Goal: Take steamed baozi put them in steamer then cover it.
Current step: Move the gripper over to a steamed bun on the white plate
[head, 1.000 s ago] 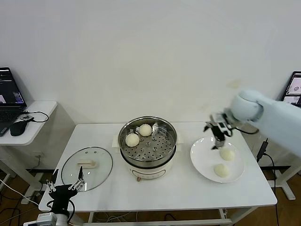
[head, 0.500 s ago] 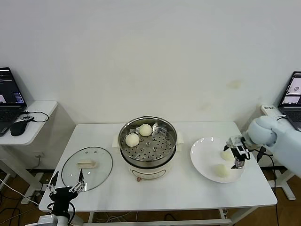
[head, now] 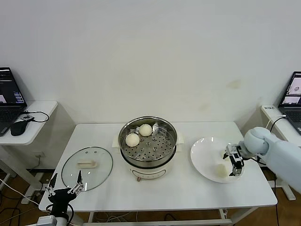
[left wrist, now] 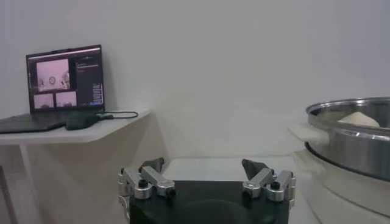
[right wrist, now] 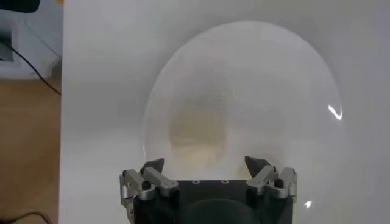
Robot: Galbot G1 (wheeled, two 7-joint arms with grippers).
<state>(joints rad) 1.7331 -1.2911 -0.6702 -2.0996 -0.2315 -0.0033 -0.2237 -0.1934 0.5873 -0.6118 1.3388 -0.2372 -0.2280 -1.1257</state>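
A pale edge [head: 223,153] sticks out beside the robot's right gripper, so the robot should expect another baozi [head: 228,155] to be hidden under it on the plate.
The steel steamer [head: 148,151] stands mid-table with two baozi [head: 132,139] [head: 145,129] on its perforated tray. The white plate [head: 204,159] to its right holds one baozi [head: 219,170] in plain sight; my right gripper [head: 233,163] hangs low over the plate's right part and hides whatever is under it. In the right wrist view the right gripper [right wrist: 207,163] is open, with a baozi [right wrist: 198,137] on the plate [right wrist: 292,97] just beyond its fingertips. The glass cover [head: 87,168] lies flat at the table's left. My left gripper [head: 63,189] is open and parked above the front-left corner.
A side table [head: 35,129] at the far left holds a laptop [head: 10,99] and a mouse [head: 19,128]. Another laptop [head: 294,92] stands at the far right. The left wrist view shows the steamer's rim [left wrist: 350,137] to one side and the laptop [left wrist: 64,82] farther off.
My right gripper has moved from above the plate's far edge toward the front right and come down over the plate's right part. The left arm has hardly moved.
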